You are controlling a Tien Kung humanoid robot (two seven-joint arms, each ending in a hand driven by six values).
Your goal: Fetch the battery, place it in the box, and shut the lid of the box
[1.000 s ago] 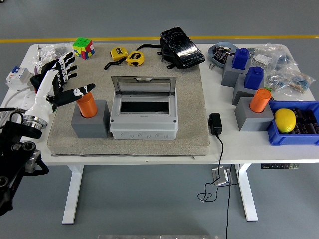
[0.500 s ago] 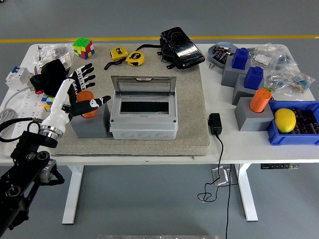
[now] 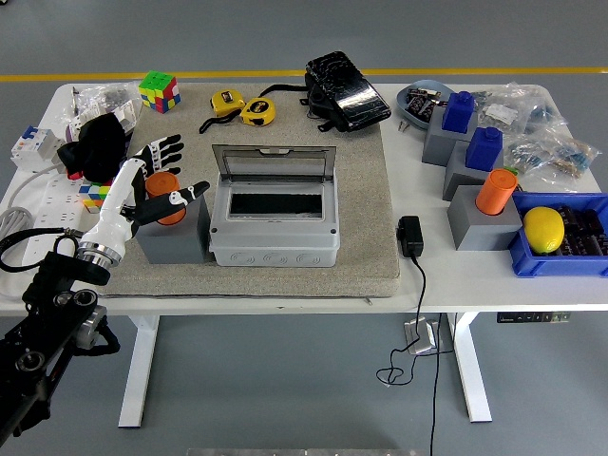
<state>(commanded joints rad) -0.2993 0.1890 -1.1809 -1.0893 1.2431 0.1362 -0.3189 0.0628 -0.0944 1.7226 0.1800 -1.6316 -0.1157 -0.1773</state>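
Observation:
My gripper will place the orange battery [image 3: 172, 217]. The box's dark opening [image 3: 276, 205] is a narrow slot, so the battery will tip onto its side and lean on the opening's rim.
An orange cylindrical battery [image 3: 165, 183] stands upright in a grey holder block [image 3: 171, 239] on the left of the beige mat. My left hand [image 3: 172, 172] is at the battery: the fingers [image 3: 166, 148] are spread behind it and the thumb [image 3: 186, 195] crosses its front, not clamped on it. Just right of the holder sits the grey box [image 3: 274, 239], its lid [image 3: 274, 166] raised at the back and the dark inside showing. A second orange battery [image 3: 495, 191] stands in a grey block [image 3: 480, 228] at the right. My right arm does not show.
Blue blocks [image 3: 458, 111] [image 3: 484, 147] on grey stands, a blue bin with a yellow lemon [image 3: 542, 229] and plastic bags fill the right side. A black pouch [image 3: 346, 90], yellow tape measures [image 3: 243, 108], a puzzle cube [image 3: 159, 91] and a black adapter [image 3: 410, 236] also lie on the table.
My left hand moved right and down from the table's left side to the orange battery, and its thumb now lies across the battery's front. Box and lid unchanged.

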